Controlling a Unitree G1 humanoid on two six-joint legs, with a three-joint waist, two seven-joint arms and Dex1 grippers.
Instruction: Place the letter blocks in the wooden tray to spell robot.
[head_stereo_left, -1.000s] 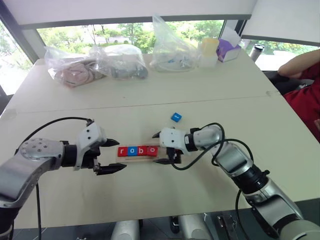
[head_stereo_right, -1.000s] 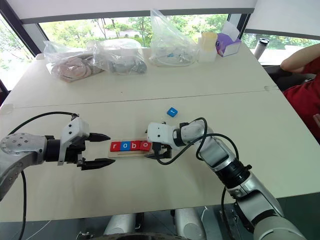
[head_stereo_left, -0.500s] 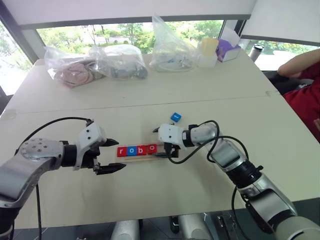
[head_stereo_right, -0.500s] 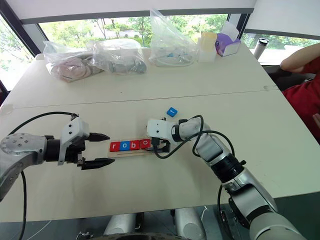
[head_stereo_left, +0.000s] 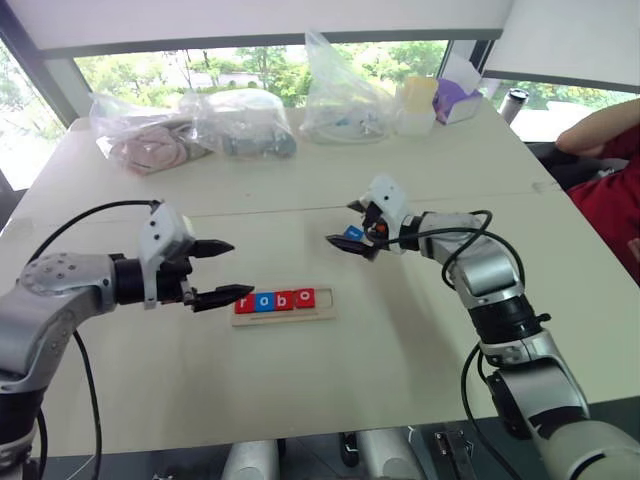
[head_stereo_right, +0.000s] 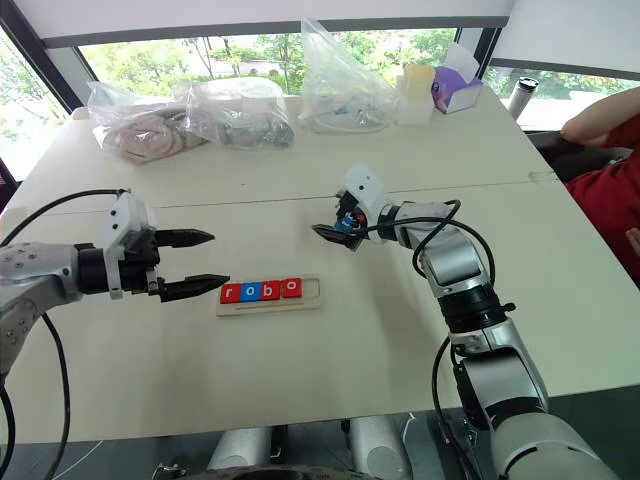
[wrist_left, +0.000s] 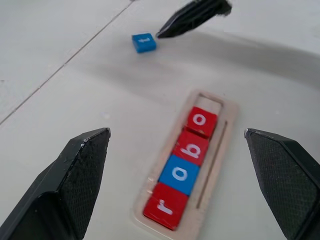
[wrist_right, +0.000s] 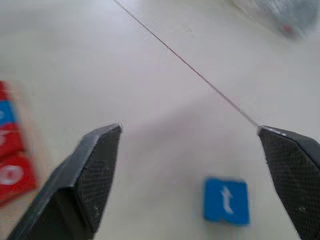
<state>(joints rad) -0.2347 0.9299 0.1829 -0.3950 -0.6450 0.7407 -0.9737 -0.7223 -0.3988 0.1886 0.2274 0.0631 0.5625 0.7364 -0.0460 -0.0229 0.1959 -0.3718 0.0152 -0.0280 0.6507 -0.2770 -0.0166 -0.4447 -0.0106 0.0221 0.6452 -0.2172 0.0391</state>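
Note:
The t block's side (wrist_right: 245, 202) that must meet the red o block faces a finger, so next I turn my right gripper and take the letter t's top and bottom sides (wrist_right: 226, 221).
The wooden tray (head_stereo_left: 325, 311) lies mid-table, holding red r (head_stereo_left: 244, 303), blue o (head_stereo_left: 263, 301), red b (head_stereo_left: 283, 299) and red o (head_stereo_left: 304, 297); its right-end slot is bare. A blue t block (wrist_right: 226, 201) lies loose on the table beyond the tray's right end, also seen as the t block (wrist_left: 144, 42). My right gripper (head_stereo_left: 344, 224) hovers open just over it, the block between and below its fingers, untouched. My left gripper (head_stereo_left: 240, 268) stands open just left of the tray, holding nothing.
Several clear plastic bags (head_stereo_left: 240, 125) line the table's far edge, with a pale cup (head_stereo_left: 418, 105), a purple tissue box (head_stereo_left: 455, 98) and a dark tumbler (head_stereo_left: 512, 100). A person's red-sleeved arm (head_stereo_left: 600, 130) rests at the far right. A seam crosses the table (head_stereo_left: 150, 215).
My right gripper left the tray's right end and swung away to the blue t block, turning as it went. My left gripper lifted slightly. Both stayed open.

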